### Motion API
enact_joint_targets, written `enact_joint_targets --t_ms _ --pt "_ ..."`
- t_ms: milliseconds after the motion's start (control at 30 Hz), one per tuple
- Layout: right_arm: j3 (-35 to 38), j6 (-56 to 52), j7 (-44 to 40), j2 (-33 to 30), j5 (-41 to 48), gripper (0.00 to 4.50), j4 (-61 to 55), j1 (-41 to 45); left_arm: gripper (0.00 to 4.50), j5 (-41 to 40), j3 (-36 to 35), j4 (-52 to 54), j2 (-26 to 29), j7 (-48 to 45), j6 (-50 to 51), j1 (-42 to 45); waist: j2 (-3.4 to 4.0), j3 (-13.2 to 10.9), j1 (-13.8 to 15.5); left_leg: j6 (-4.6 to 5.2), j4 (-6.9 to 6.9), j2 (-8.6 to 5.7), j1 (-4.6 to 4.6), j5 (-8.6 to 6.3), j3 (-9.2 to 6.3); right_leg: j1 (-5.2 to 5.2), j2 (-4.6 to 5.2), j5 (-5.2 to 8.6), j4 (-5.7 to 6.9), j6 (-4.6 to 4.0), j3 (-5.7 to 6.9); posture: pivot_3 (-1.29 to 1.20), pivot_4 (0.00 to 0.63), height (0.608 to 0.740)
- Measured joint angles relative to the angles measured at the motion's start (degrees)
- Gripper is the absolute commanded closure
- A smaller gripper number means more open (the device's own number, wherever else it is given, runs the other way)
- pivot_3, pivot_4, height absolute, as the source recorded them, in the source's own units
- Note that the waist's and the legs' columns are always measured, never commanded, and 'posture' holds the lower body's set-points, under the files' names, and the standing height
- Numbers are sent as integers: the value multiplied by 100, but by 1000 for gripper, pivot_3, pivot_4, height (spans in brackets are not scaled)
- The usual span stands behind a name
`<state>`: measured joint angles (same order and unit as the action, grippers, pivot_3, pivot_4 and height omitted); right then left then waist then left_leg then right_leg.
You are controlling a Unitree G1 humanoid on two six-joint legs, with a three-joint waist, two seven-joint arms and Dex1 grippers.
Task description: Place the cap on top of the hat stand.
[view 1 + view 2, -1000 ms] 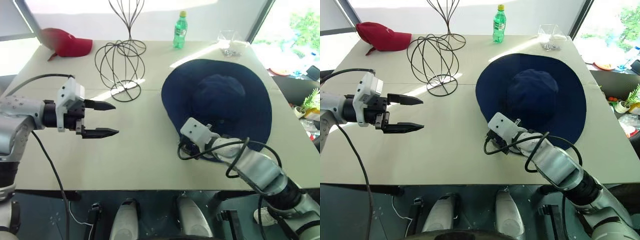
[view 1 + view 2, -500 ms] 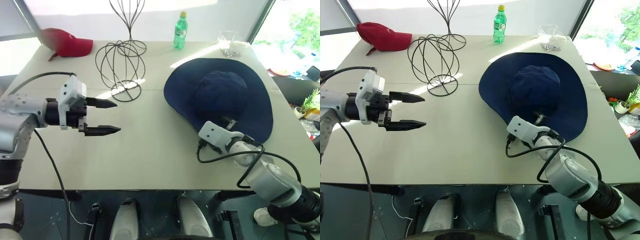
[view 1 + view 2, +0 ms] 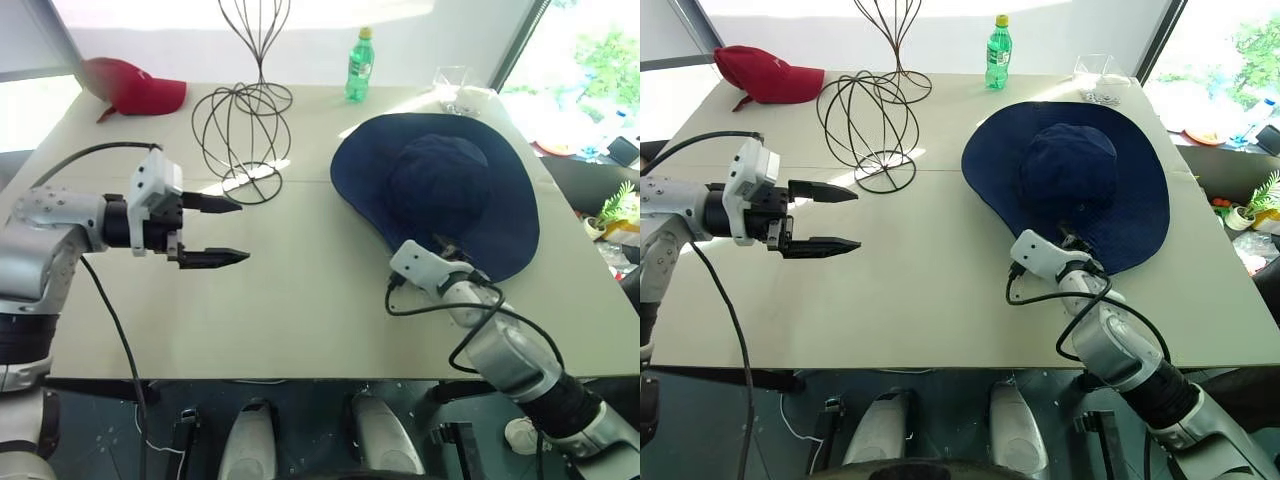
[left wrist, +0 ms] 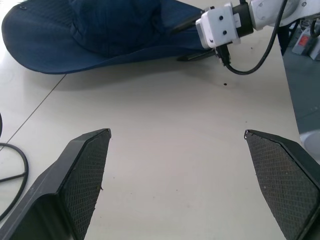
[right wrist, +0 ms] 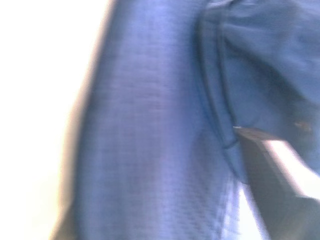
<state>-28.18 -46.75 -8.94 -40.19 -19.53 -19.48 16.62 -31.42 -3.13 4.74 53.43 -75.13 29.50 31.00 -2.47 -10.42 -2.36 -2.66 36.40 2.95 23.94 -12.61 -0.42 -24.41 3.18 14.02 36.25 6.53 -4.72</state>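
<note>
I expect the cap to stay spread open when I lift it by one edge: the cap's wide brim point(image 3: 362, 198) keeps a smooth, unbroken curve around the cap's raised top.
The cap point(image 3: 440, 185), a navy sun hat with a wide floppy brim, lies flat on the right half of the table. My right gripper point(image 4: 175, 46) is at its near brim, open, one finger above the fabric and one below. The right wrist view looks along the blue brim point(image 5: 150, 125) with one finger point(image 5: 270, 170) lying over it. The hat stand point(image 3: 243, 135), a black wire globe cage, stands at the back left, apart from the cap. My left gripper point(image 3: 238, 230) hovers open in front of the stand, pointing toward the cap and holding nothing.
A red baseball cap point(image 3: 135, 85) lies at the far left corner. A taller narrow wire stand point(image 3: 255, 40) rises behind the globe cage. A green bottle point(image 3: 360, 65) and a clear glass container point(image 3: 458, 88) stand along the back. Bare tabletop point(image 3: 300, 290) lies between the grippers.
My right gripper has slid to the right along the near brim and rolled, its fingers now on both sides of the fabric. The left arm has hardly moved.
</note>
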Motion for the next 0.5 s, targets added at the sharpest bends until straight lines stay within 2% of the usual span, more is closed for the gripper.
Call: enact_joint_targets --t_ms 100,500 --pt "25 129 -117 86 -71 4447 42 -88 0 -12 -5 0 0 6 2 -56 0 0 4 0 0 0 0 0 0 0 0 0 0 0 0 0 150 739" --pt "634 324 -643 465 -139 4447 176 -180 0 -56 -31 0 0 110 44 -88 1 0 -2 0 1 0 1 0 -2 0 0 0 0 0 1 0 150 739"
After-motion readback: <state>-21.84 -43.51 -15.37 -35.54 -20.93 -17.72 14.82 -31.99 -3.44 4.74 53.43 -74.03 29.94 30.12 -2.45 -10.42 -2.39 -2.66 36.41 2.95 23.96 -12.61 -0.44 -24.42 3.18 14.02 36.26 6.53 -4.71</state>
